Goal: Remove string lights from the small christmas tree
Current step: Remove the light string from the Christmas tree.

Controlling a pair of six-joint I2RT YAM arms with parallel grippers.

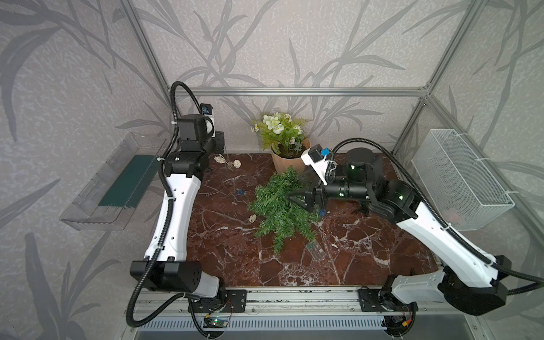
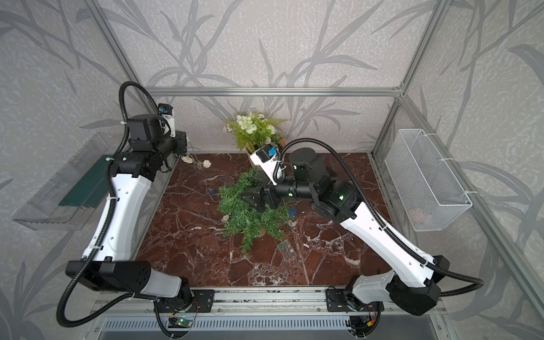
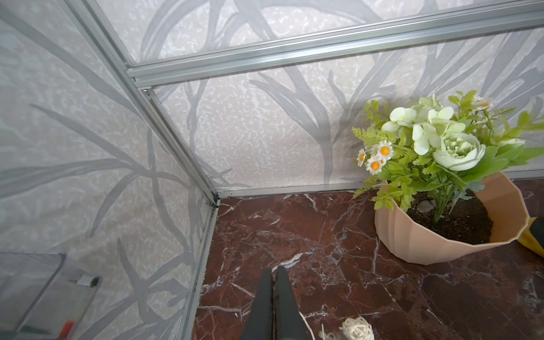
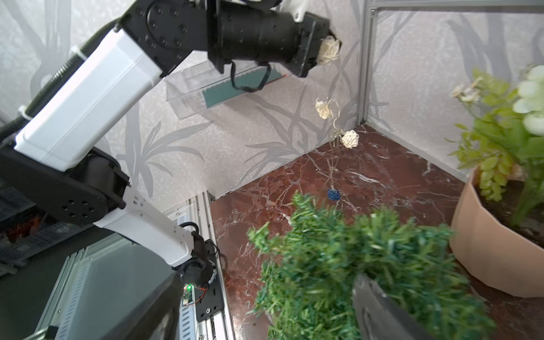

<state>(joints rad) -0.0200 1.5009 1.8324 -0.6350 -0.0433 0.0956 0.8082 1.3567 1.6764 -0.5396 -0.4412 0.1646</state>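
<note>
The cream balls (image 1: pixel 237 163) hang clear of the tree below my left gripper, so I should keep moving my open right gripper toward the hanging wire (image 4: pixel 336 120) and close it there.
The small christmas tree (image 1: pixel 276 206) (image 2: pixel 244 215) lies tipped over mid-table. My right gripper (image 1: pixel 294 198) (image 2: pixel 248 200) (image 4: pixel 265 318) is open, with its jaws spread wide above the tree (image 4: pixel 338 259). At the back left corner my left gripper (image 3: pixel 275 270) (image 4: pixel 329 44) is raised and shut on the string lights. A cream ball (image 4: pixel 328 50) sits at its tip, and wire with cream balls (image 4: pixel 348 138) (image 1: pixel 236 162) hangs down to the table. A blue ball (image 1: pixel 240 192), another blue ball (image 1: pixel 322 212) and the clear battery box (image 1: pixel 315 249) (image 2: pixel 287 249) lie around the tree.
A beige pot (image 1: pixel 282 164) (image 3: pixel 412 235) with a flowering plant stands at the back, close behind the tree. A white wire basket (image 1: pixel 459 179) hangs on the right wall. A clear tray (image 1: pixel 112 182) hangs on the left wall.
</note>
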